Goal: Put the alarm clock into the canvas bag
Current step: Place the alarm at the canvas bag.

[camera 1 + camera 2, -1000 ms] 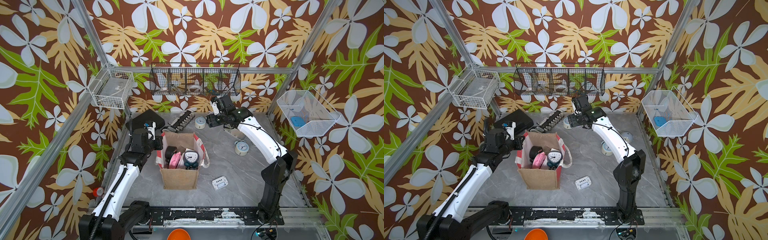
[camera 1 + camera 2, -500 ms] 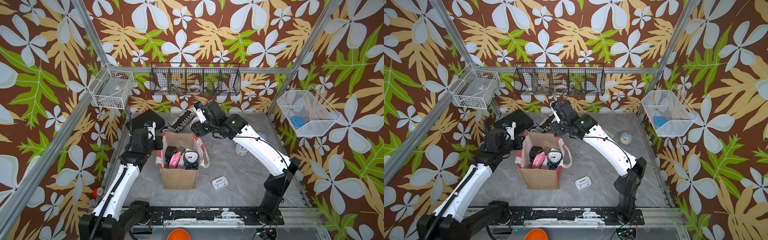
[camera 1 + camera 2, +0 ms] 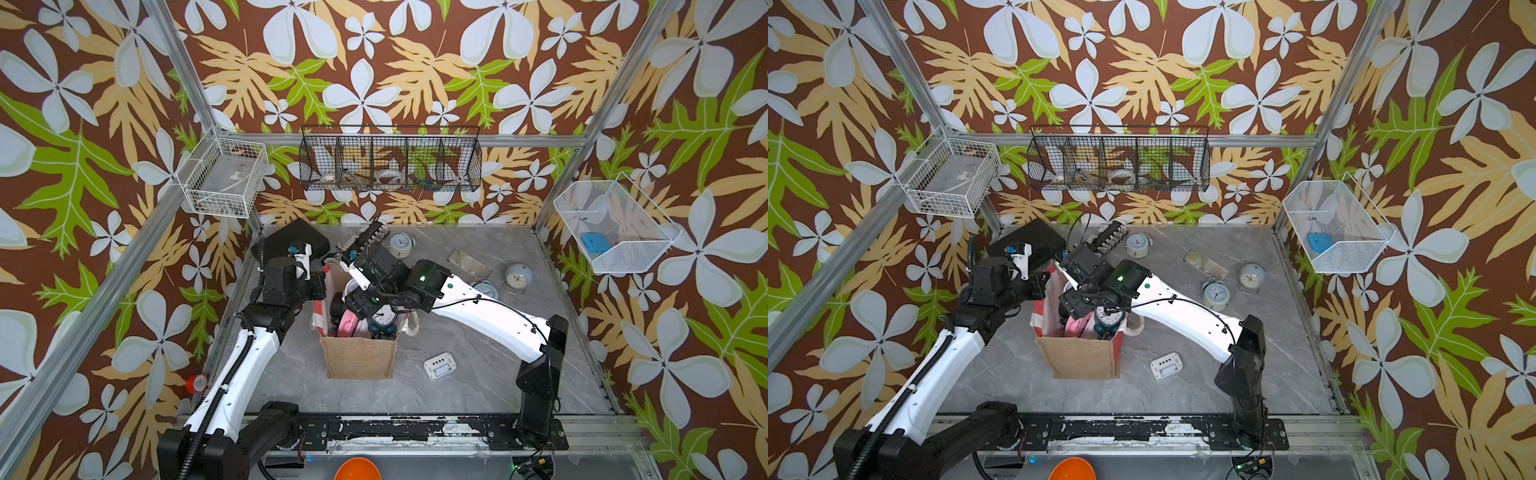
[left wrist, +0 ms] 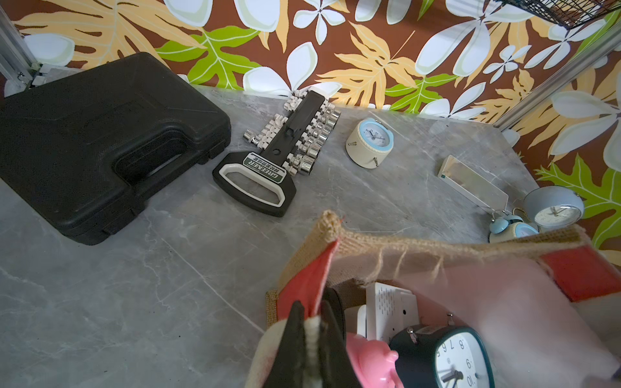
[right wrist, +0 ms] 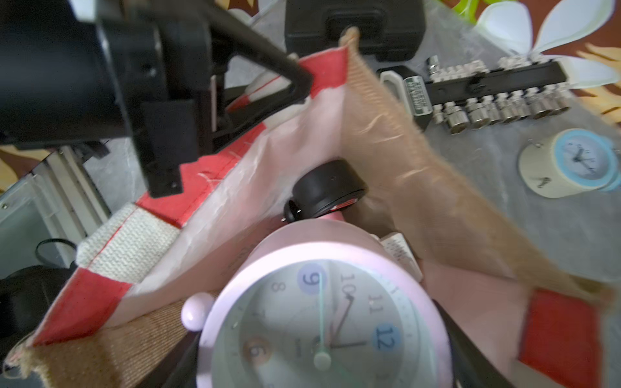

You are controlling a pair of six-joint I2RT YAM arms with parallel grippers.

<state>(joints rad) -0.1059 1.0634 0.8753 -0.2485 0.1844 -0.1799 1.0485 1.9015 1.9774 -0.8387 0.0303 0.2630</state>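
Observation:
The pale pink clock hangs clear of the canvas bag's rim [image 5: 200,184], so my right gripper should keep bringing the clock down until it is deep inside [image 3: 330,322], and then let go.
The canvas bag [image 3: 359,357] [image 3: 1084,357] stands open in the middle of the table. Its tan burlap front faces the near edge. My left gripper [image 3: 322,284] [image 4: 312,315] is shut on the bag's left rim, where the red panel meets the white strap. My right gripper [image 3: 353,291] [image 5: 324,349] hangs over the bag's mouth. Its fingers grip the sides of a pale pink round alarm clock [image 5: 322,322] [image 3: 1069,286], face up toward the wrist camera. Inside the bag lie a dark green clock [image 3: 383,318], a pink one [image 4: 373,362] and a black one [image 5: 327,188].
On the table behind the bag are a black case [image 3: 297,243], a socket rail [image 3: 368,239] and a cream clock [image 3: 401,245]. A flat clear plate [image 3: 469,264], a twin-bell clock [image 3: 484,289] and a grey clock [image 3: 518,277] sit right. A white digital clock [image 3: 439,365] lies front right.
My right arm has swung from the back of the table leftward and forward, until its gripper stands over the bag's mouth. The left arm has held still on the rim.

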